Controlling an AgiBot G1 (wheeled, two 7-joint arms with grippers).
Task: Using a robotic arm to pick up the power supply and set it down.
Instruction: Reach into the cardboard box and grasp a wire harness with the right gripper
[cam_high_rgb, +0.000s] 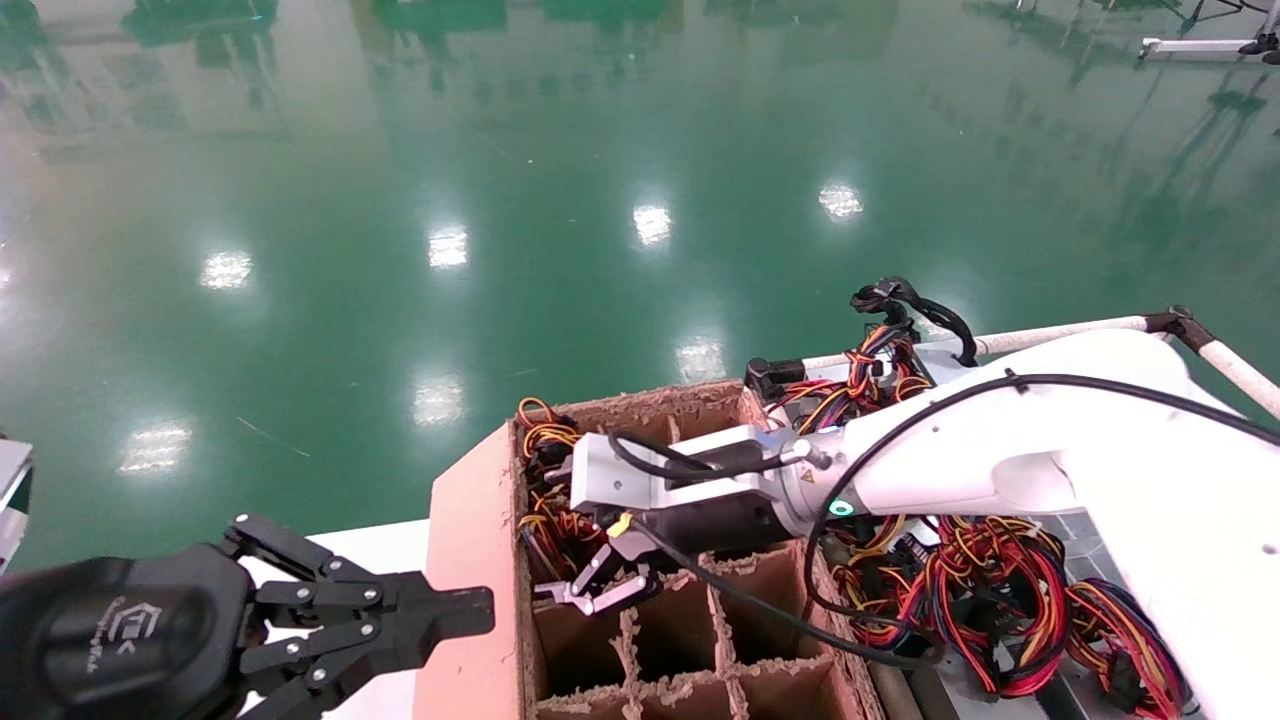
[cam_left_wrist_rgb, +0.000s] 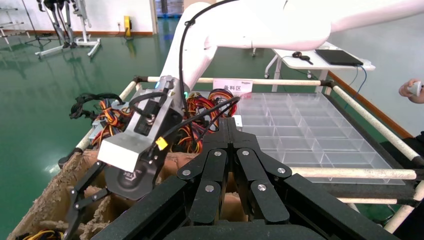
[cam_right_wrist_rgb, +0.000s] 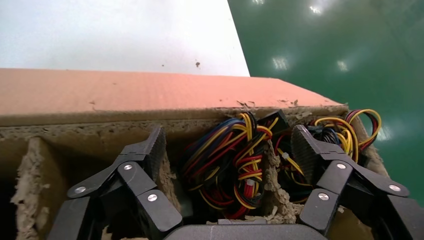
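The hidden metal box should come along and hang below when I lift the wire bundle (cam_high_rgb: 560, 539), because the wires go down into the carton (cam_right_wrist_rgb: 220, 196) cell.
My right gripper (cam_high_rgb: 592, 590) (cam_right_wrist_rgb: 228, 136) hangs open over the left column of the brown cardboard carton (cam_high_rgb: 470, 540), its white arm reaching in from the right. Directly below the spread fingers (cam_right_wrist_rgb: 155, 149) lies a bundle of red, yellow and blue wires (cam_right_wrist_rgb: 235, 165) of a power supply sunk in a carton cell (cam_high_rgb: 545, 520); its metal box is hidden. The fingers touch nothing. My left gripper (cam_high_rgb: 480, 608) (cam_left_wrist_rgb: 226, 122) is shut and empty, parked just left of the carton's outer wall.
More wired power supplies (cam_high_rgb: 1000, 580) are heaped in a railed tray right of the carton. Ragged cardboard dividers (cam_right_wrist_rgb: 280, 195) flank the wire bundle. A clear compartment tray (cam_left_wrist_rgb: 300, 130) lies beyond, and a person's hand (cam_left_wrist_rgb: 412, 89) shows at the far edge. Green floor surrounds everything.
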